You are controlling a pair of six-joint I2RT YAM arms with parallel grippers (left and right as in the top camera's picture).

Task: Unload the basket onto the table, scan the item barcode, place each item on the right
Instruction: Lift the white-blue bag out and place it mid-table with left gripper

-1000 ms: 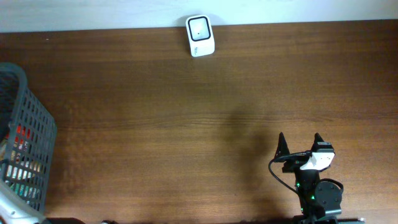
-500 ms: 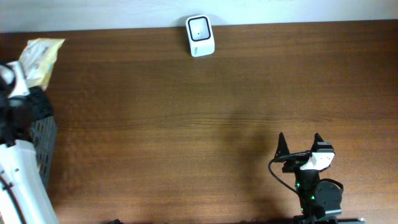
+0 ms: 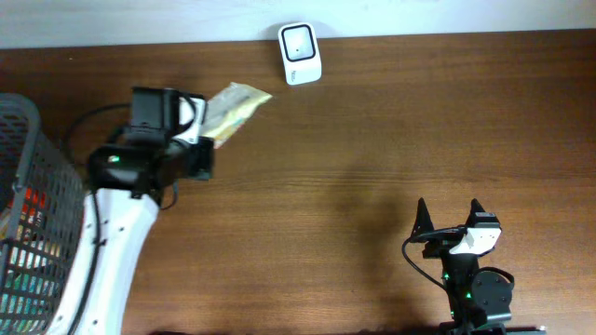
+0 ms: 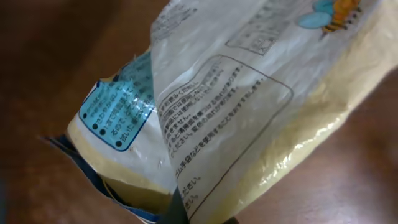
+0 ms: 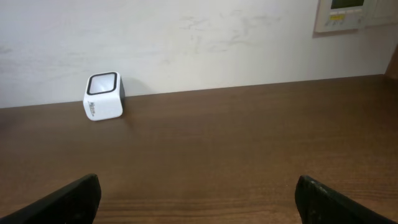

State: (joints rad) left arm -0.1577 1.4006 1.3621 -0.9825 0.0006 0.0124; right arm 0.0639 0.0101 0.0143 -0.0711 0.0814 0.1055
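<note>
My left gripper is holding the packet clear of the basket, and the table before the scanner (image 3: 290, 173) is empty. It should keep moving toward that space and let go of the packet there.
A white and yellow packet (image 3: 235, 104) of cleaning wipes hangs above the table, left of the white scanner (image 3: 299, 53). My left gripper (image 3: 207, 127) is shut on its near end. The packet (image 4: 249, 93) fills the left wrist view, showing printed text and a blue label, with a dark fingertip (image 4: 176, 210) pinching its lower edge. I see no barcode on the side that shows. My right gripper (image 3: 449, 210) rests at the front right, open and holding nothing. In the right wrist view its fingers (image 5: 68, 199) stand wide apart and the scanner (image 5: 103, 96) sits far off by the wall.
A grey plastic basket (image 3: 42, 177) with several packaged goods stands at the table's left edge. A white wall runs along the back of the table (image 3: 372, 140). A cable trails from the left arm near the basket.
My left arm has lifted the packet from the basket area and swung it right, toward the scanner. The right arm has not moved.
</note>
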